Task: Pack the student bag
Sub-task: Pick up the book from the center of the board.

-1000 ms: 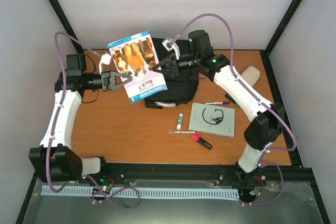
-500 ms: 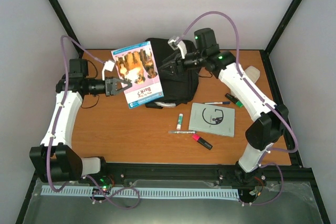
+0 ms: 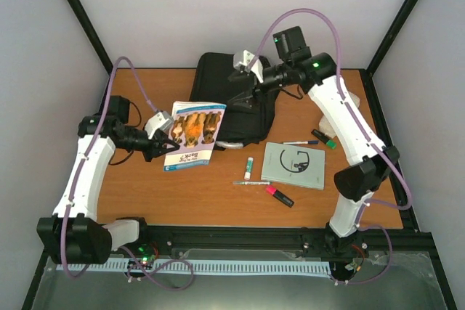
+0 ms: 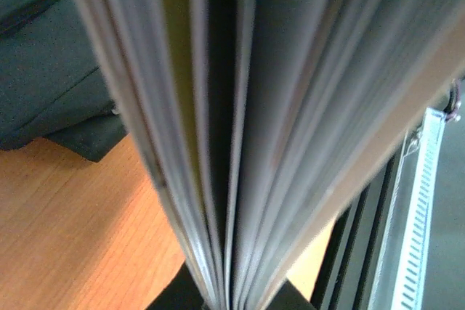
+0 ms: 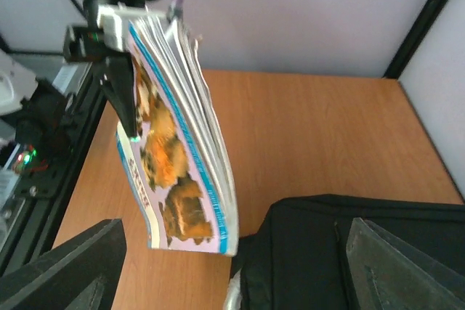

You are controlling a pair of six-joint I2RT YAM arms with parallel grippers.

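Observation:
The book hangs tilted with its pages fanned [image 4: 236,143] from my left gripper, so next my right gripper steadies its free corner [image 3: 221,109] while my left gripper regrips.
The student bag [image 3: 231,103] is a black backpack lying at the back middle of the table. A book with dog photos on its cover [image 3: 195,134] hangs tilted over the table left of the bag, and my left gripper [image 3: 167,146] is shut on its left edge. In the left wrist view the book's fanned pages [image 4: 247,128] fill the picture, with the bag [image 4: 43,70] at upper left. My right gripper [image 3: 243,96] hovers open over the bag's middle, holding nothing. The right wrist view shows the book [image 5: 182,172] left of the bag [image 5: 349,252].
A grey notebook [image 3: 294,165] lies right of centre. Around it are a blue pen [image 3: 299,142], a white glue stick [image 3: 248,168], a silver pen [image 3: 251,182], a pink highlighter [image 3: 279,196] and a green marker [image 3: 325,138]. The black frame rail [image 3: 254,236] runs along the near edge.
My right gripper let go of the book, opened and drew back over the bag. My left gripper closed on the book and carried it down and toward the near side.

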